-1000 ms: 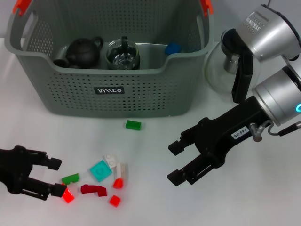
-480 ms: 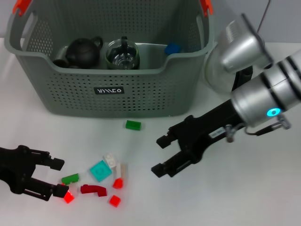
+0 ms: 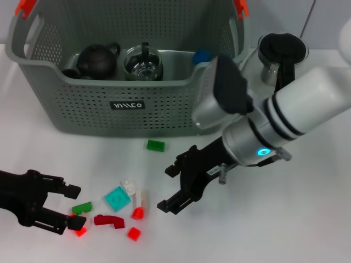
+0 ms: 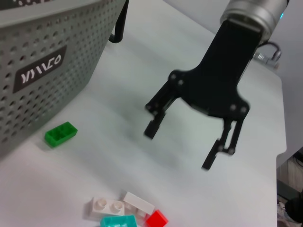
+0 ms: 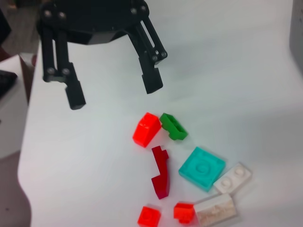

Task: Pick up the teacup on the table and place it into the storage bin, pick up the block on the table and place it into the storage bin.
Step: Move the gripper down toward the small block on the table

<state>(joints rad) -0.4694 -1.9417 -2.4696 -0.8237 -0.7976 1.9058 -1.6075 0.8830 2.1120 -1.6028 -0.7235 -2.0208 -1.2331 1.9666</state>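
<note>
My right gripper should keep moving toward the white brick (image 3: 140, 199) beside a red block and close there, as clear table (image 3: 157, 192) lies between my open fingers and that brick.
The grey storage bin (image 3: 126, 104) stands at the back with a black teapot (image 3: 97, 60), a glass teacup with a black handle (image 3: 142, 63) and a blue block (image 3: 201, 56) inside. Loose blocks lie on the table: a green one (image 3: 155, 145) alone, then a cluster with a teal plate (image 3: 117, 198), a white brick (image 3: 129, 187), a dark red piece (image 3: 108, 221) and small red ones (image 3: 134, 234). My right gripper (image 3: 167, 189) hangs open just right of the cluster, holding nothing. My left gripper (image 3: 77, 207) is open at the cluster's left edge, above the table and short of a small green block (image 3: 82, 207).
A glass pitcher (image 3: 279, 55) with a black handle stands right of the bin, behind my right arm. The left wrist view shows the right gripper (image 4: 180, 146) above bare table beside the green block (image 4: 60, 134). The right wrist view shows the left gripper (image 5: 113, 91) short of the small green block.
My right gripper has swung left and down from the table's right side to the edge of the block cluster, still open. The left gripper has crept slightly right.
</note>
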